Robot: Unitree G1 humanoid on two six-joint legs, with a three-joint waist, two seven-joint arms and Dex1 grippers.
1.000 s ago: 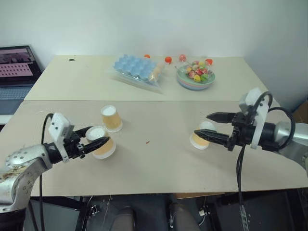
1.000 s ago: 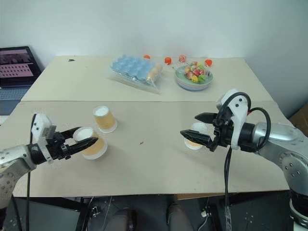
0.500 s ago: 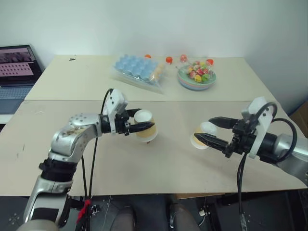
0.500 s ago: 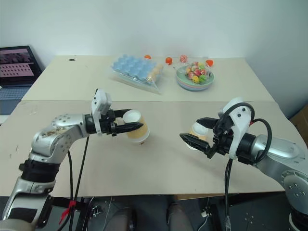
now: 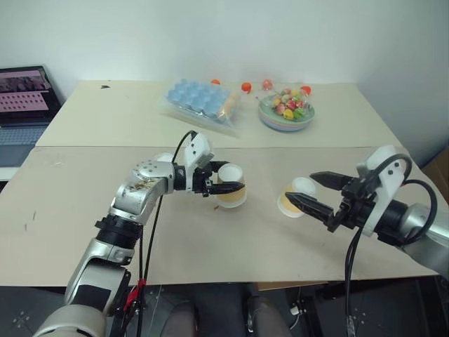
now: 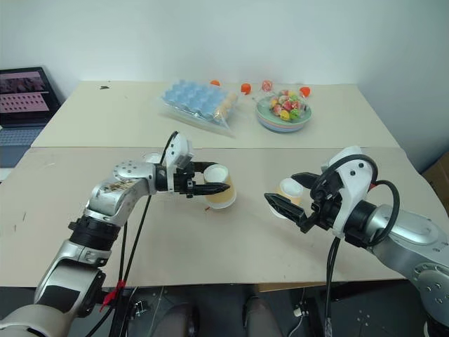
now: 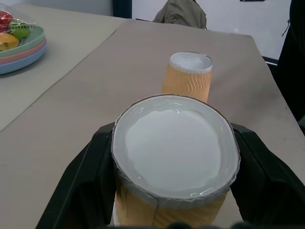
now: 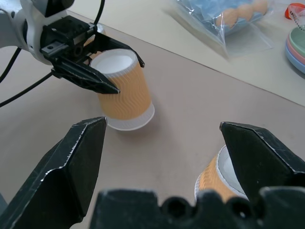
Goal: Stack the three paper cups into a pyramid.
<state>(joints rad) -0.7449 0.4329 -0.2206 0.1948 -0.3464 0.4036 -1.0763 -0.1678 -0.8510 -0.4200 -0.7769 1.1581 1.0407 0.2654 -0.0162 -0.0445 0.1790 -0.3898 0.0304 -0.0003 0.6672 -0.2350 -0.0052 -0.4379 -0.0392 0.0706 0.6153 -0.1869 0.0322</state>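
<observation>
My left gripper should keep lowering the held cup [image 5: 230, 173], which faces rim down and is clear of the second cup, until its rim [image 5: 233, 202] stands flat, and then let go.
My left gripper [image 5: 234, 184] is shut on an upside-down yellow-orange paper cup [image 5: 232, 195] near the table's middle, its black fingers [image 7: 90, 167] clamped on both sides just under the white base. The cup sits on the table or just above it; I cannot tell which. A second cup [image 5: 293, 200] stands upside down to the right, also seen from the left wrist [image 7: 188, 76]. My right gripper [image 5: 300, 187] is open around that cup's near side, apart from its wall [image 8: 214, 179]. A third cup [image 5: 163, 158] is mostly hidden behind my left forearm.
At the back of the table lie a light-blue moulded tray in a plastic bag [image 5: 200, 100], a bowl of coloured sweets [image 5: 285, 112] and small orange balls [image 5: 245, 87]. A laptop [image 5: 24, 98] sits off the table's far left. A seam crosses the table.
My left arm has swung right across the table with its cup, away from the third cup and toward the cup by my right gripper. The right gripper has barely shifted.
</observation>
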